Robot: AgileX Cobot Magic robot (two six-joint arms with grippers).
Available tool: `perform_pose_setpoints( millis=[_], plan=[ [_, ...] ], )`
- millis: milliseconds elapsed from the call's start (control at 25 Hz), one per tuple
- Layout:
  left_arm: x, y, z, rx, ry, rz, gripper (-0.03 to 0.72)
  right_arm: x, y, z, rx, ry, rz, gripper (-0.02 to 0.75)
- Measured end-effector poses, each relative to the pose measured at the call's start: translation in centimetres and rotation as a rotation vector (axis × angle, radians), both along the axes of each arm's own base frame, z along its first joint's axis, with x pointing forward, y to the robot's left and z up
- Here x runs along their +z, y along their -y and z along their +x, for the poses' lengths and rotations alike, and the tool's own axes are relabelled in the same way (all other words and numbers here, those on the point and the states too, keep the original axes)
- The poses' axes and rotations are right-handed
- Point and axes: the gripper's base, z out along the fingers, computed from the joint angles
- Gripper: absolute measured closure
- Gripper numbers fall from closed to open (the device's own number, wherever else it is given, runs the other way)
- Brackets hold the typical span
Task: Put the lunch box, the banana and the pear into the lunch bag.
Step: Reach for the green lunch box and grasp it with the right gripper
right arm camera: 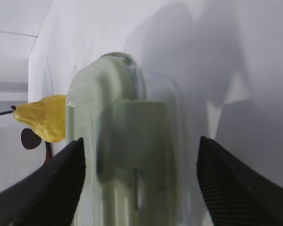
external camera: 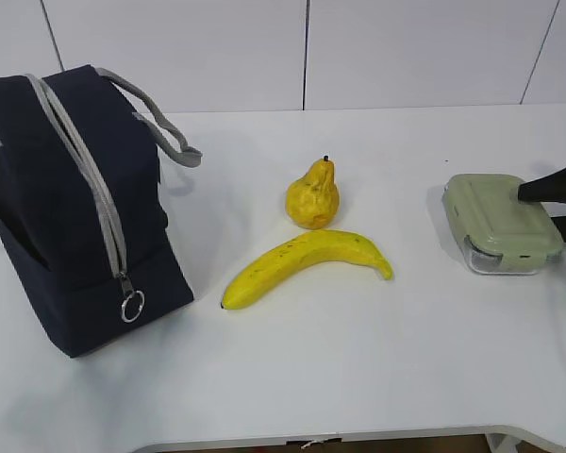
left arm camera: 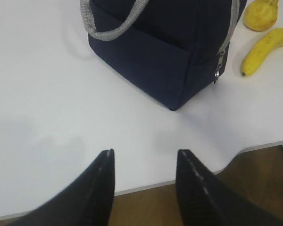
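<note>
The clear base [external camera: 480, 257] will come along with the lid when I lift the lunch box, because the green lid's flap [external camera: 524, 260] is folded down over the base.
The navy lunch bag [external camera: 66, 208] stands at the left, its grey zipper running down to a metal ring pull [external camera: 132, 306]. It also shows in the left wrist view [left arm camera: 170, 52]. The pear [external camera: 312, 194] stands mid-table, and the banana [external camera: 307, 263] lies just in front of it. The green-lidded lunch box [external camera: 500, 222] sits at the right. My right gripper [external camera: 550, 204] is open, with one finger on each side of the lunch box [right arm camera: 132, 141] and gaps showing. My left gripper [left arm camera: 145, 151] is open and empty over the table's front edge, short of the bag.
One of the bag's grey strap handles [external camera: 165, 132] sticks out toward the pear, the other away from it. The white table [external camera: 358, 377] has its front edge near the left gripper [left arm camera: 188, 179]. A white wall stands behind.
</note>
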Motion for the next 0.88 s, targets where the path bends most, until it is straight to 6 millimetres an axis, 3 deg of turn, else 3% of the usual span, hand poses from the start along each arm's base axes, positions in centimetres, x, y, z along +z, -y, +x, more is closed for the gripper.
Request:
perform_pose_setpoints(
  millis=[160, 360, 880],
  plan=[
    [0.0, 0.0, 0.0, 0.000, 0.000, 0.000, 0.383, 0.0, -1.4, 0.5, 0.037, -0.001, -0.003, 0.137],
    [0.0, 0.0, 0.0, 0.000, 0.000, 0.000, 0.383, 0.0, -1.9, 0.6, 0.048, -0.001, -0.003, 0.146],
    [0.0, 0.0, 0.0, 0.000, 0.000, 0.000, 0.383, -0.1, -1.9, 0.5, 0.056, -0.007, -0.013, 0.318]
  ],
)
